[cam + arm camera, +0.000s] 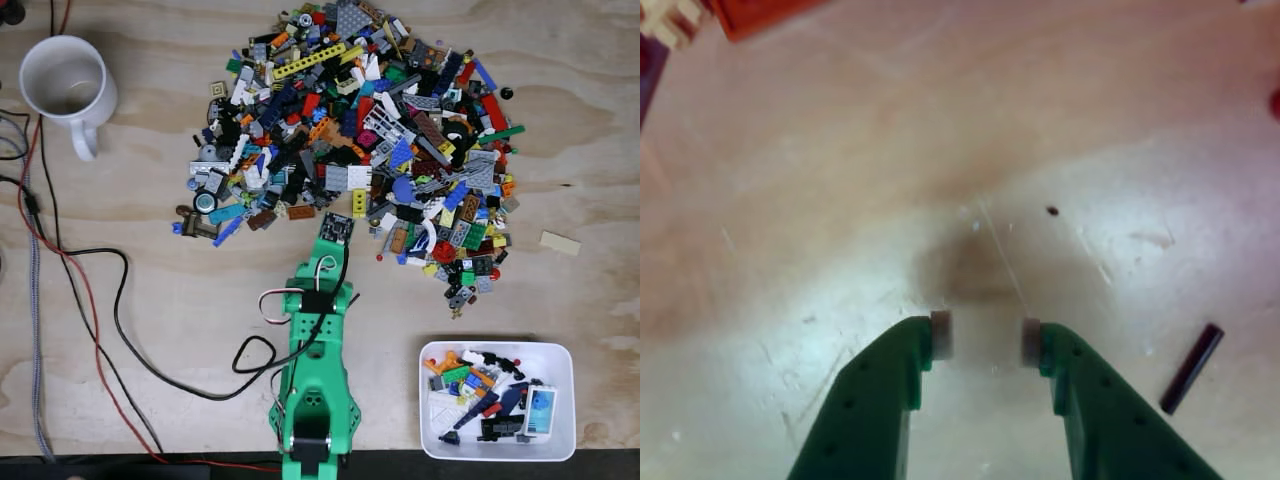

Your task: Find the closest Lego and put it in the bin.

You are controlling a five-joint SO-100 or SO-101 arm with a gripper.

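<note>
The small yellow Lego brick [359,203] sticks out past the heap's edge [359,216]. It will come loose and leave the white plate behind when I pick it up.
A big heap of mixed Lego pieces [370,130] covers the upper middle of the wooden table in the fixed view. My green arm reaches up from the bottom edge, and its gripper [334,234] sits at the heap's lower edge, beside a brown brick [301,212]. In the wrist view the gripper [985,338] is open over bare wood, with nothing between its fingers [941,335]. An orange piece [760,12] shows at the top left there, and a thin black rod [1192,368] lies at the right. The white bin [497,347] stands at the bottom right with several pieces inside.
A white mug [65,85] stands at the top left. Black and red cables [100,330] run down the left side and loop to the arm's base. A lone tan plate [560,243] lies right of the heap. Bare wood separates the arm and the bin.
</note>
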